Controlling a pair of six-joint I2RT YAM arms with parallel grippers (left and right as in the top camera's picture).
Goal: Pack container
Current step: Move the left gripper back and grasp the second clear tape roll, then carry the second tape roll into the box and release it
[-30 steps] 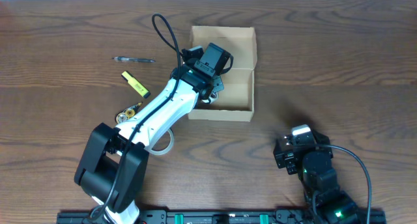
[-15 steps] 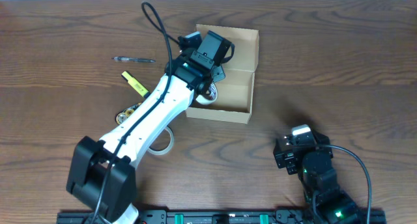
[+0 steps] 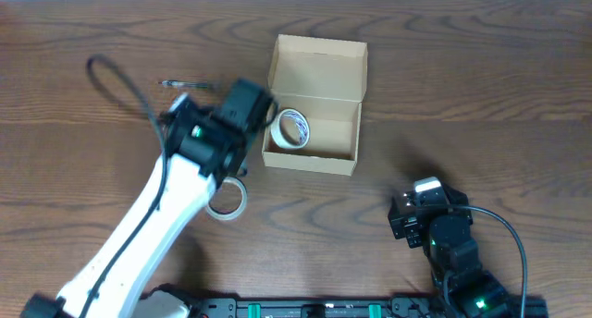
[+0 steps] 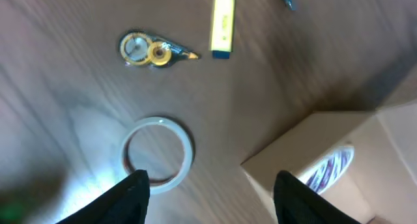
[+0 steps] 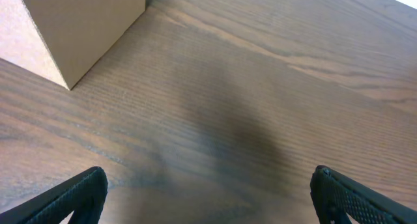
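Note:
The white tape ring (image 3: 242, 201) is lying clear of the container and the correction-tape dispenser. My left gripper should now go down until its open fingers are on both sides of the ring's rim (image 3: 223, 215).
The container (image 3: 315, 100) is a light-tan cardboard box with its flap lid open toward the far side. A tape roll (image 3: 294, 128) with blue print lies inside, at its left end. My left gripper (image 3: 242, 113) hovers just left of the container, above the table. In the left wrist view the left gripper (image 4: 212, 199) is open and empty, with the container's corner (image 4: 306, 160) and the tape roll (image 4: 333, 167) to its right. A white tape ring (image 4: 158, 152) lies on the table below it. My right gripper (image 5: 208, 198) is open and empty, near the front right.
A yellow highlighter (image 4: 223, 22), a correction-tape dispenser (image 4: 153, 51) and a pen (image 3: 187, 83) lie on the table left of the container. The white tape ring (image 3: 227, 200) sits beside the left arm. The right gripper (image 3: 416, 216) rests front right of the container (image 5: 78, 22).
My left gripper has opened, left the printed tape roll in the container, and pulled out to the left. The right arm has not moved.

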